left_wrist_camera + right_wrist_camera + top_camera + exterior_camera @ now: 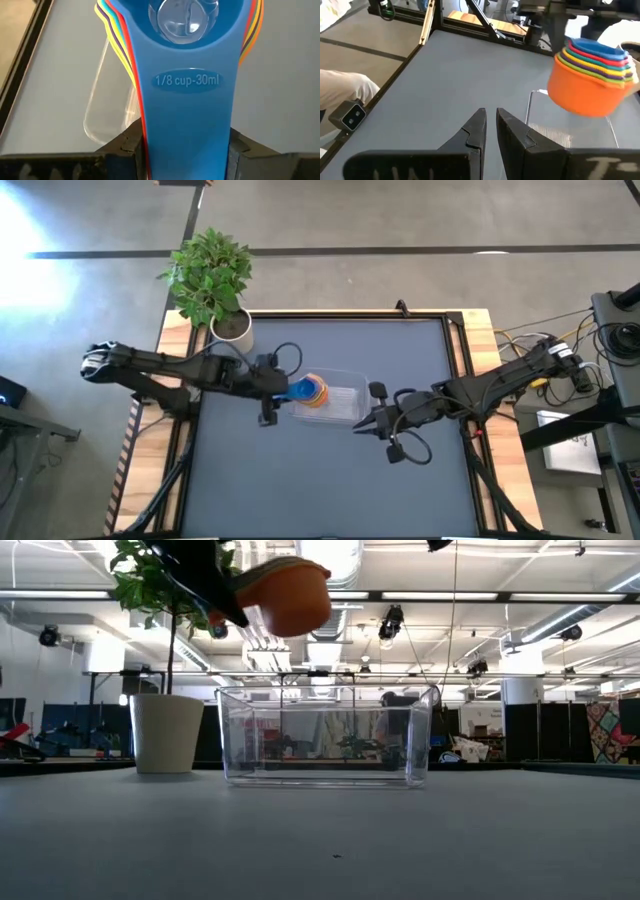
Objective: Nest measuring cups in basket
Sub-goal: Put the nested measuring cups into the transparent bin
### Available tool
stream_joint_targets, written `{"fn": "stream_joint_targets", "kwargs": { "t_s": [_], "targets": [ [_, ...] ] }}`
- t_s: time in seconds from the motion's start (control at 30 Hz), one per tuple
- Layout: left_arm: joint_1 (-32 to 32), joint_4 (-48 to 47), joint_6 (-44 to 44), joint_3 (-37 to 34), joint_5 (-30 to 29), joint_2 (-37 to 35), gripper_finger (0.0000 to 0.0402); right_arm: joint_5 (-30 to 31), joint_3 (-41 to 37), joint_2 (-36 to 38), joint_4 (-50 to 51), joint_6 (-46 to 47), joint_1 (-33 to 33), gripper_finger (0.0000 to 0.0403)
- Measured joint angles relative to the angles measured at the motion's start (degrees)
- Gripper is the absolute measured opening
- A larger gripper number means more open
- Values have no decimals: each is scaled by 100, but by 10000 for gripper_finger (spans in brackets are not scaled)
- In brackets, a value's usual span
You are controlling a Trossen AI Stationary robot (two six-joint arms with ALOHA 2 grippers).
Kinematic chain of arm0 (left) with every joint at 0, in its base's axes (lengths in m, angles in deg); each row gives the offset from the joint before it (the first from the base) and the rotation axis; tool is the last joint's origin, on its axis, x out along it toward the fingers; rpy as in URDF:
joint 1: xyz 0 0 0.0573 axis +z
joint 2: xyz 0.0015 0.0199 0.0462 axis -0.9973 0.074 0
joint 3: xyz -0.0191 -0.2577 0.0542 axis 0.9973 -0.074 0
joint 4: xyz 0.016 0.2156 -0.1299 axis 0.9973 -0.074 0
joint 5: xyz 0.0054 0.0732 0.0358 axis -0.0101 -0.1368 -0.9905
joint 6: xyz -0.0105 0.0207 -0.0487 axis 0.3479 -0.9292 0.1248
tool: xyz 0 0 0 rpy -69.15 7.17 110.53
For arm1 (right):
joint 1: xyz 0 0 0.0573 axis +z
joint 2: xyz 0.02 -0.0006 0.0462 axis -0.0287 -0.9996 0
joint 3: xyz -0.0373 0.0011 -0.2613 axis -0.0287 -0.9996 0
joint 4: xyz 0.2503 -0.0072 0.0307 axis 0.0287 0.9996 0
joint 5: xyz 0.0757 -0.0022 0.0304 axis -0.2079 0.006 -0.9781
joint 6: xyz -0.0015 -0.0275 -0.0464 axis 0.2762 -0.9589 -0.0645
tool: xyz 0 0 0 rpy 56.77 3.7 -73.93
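My left gripper should descend next toward the basket's middle (333, 397) until the orange cup sits inside, as the stack's handles (297, 390) follow the clear basket's length with bowls upright.
The measuring cups are nested in one stack (312, 390), light blue innermost on top and orange outermost (290, 595). My left gripper (285, 390) is shut on the stack's handles and holds it in the air over the left part of the clear basket (340, 405). The basket (325, 735) stands on its flat bottom on the grey table. In the right wrist view the stack (590, 80) hangs above the basket's rim (570, 135). My right gripper (362, 425) waits high by the basket's near right corner, its fingers (490, 114) close together and holding nothing. My left gripper (185, 155) pinches the bundled handles between its two fingers, with the light blue "1/8 cup-30ml" handle (187, 125) uppermost. The fingers (125, 150) slant down from the table's left, along the handles. The stack is lifted clear, bowls upright, above the basket.
A white pot with a green plant (232, 328) stands at the table's far left corner, beyond the left arm. Wooden boards and black frame rails (470, 360) edge the grey table. Open table surface lies on the near side of the basket (330, 840).
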Motion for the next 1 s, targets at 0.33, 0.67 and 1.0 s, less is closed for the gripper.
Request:
{"fn": "stream_joint_targets", "kwargs": {
  "t_s": [0.33,0.67,1.0],
  "targets": [
    [948,826,-994,0,873,643,125,1,-12,159,-16,-21,0,34],
    [1454,1455,-1543,2,1472,1710,125,1,-13,170,-2,-57,2,34],
    [1548,1662,-1605,0,1651,2547,125,1,-17,171,17,-15,0,34]
  ]
}}
